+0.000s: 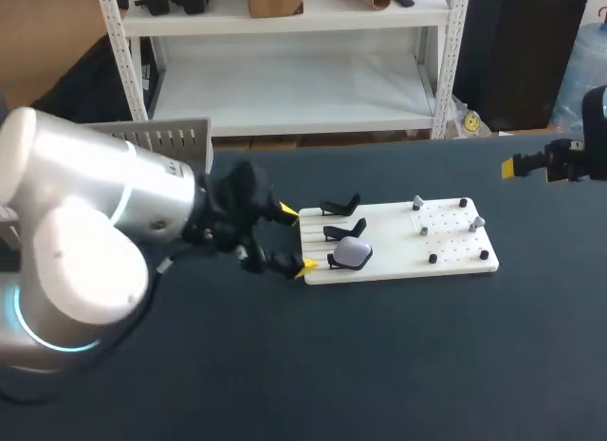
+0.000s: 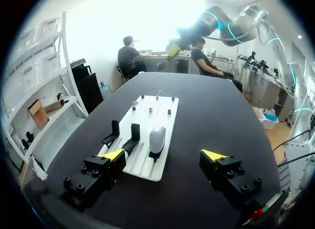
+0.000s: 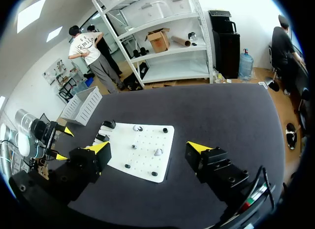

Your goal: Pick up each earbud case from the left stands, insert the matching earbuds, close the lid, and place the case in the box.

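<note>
The grey earbud case [image 1: 352,252] should show empty sockets when I open its lid, because the small grey earbuds [image 1: 477,223] are out among the pegs.
A white pegboard [image 1: 446,244] lies mid-table with three black stands along its left end. The nearest stand carries a pale grey earbud case [image 1: 353,254], lid closed; the other two stands [image 1: 340,208] are bare. Small grey earbuds [image 1: 417,203] sit among the pegs on its right half. My left gripper [image 1: 296,239] is open at the board's left edge, its fingers well apart. In the left wrist view the case [image 2: 157,139] stands just ahead of that gripper [image 2: 164,155]. My right gripper [image 3: 148,147] hangs open high above the table, far right of the board [image 3: 147,165].
A grey slatted crate [image 1: 161,136] stands at the table's back left edge. Black pegs [image 1: 432,258] stick up from the board's right part. Dark tabletop spreads in front of and to the right of the board.
</note>
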Robot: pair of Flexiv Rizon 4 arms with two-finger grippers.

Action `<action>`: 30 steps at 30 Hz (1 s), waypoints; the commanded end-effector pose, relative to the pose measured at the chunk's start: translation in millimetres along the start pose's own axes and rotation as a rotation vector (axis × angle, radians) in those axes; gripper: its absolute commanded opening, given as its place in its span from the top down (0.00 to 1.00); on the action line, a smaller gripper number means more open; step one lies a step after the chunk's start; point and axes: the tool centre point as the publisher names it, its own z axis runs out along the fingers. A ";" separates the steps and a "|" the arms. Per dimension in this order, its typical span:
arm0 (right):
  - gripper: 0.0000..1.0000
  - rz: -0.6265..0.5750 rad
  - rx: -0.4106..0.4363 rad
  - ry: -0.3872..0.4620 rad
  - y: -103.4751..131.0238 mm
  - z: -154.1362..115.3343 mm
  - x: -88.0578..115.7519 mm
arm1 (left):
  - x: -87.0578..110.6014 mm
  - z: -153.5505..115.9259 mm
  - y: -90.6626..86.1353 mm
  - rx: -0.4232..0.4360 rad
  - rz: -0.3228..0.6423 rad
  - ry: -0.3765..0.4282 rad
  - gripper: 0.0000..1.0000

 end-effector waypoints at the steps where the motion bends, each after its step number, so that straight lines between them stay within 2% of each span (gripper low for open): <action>1: 0.00 0.000 -0.001 0.002 -0.4 -0.1 -0.4 | 6.1 23.0 2.0 -0.023 -0.011 -0.029 0.00; 22: 0.00 0.000 -0.001 0.002 -0.4 -0.1 -0.4 | 6.1 23.0 2.0 -0.023 -0.011 -0.029 0.00; 30: 0.00 0.000 -0.001 0.002 -0.4 -0.1 -0.4 | 12.4 39.6 3.5 0.078 0.054 -0.065 0.00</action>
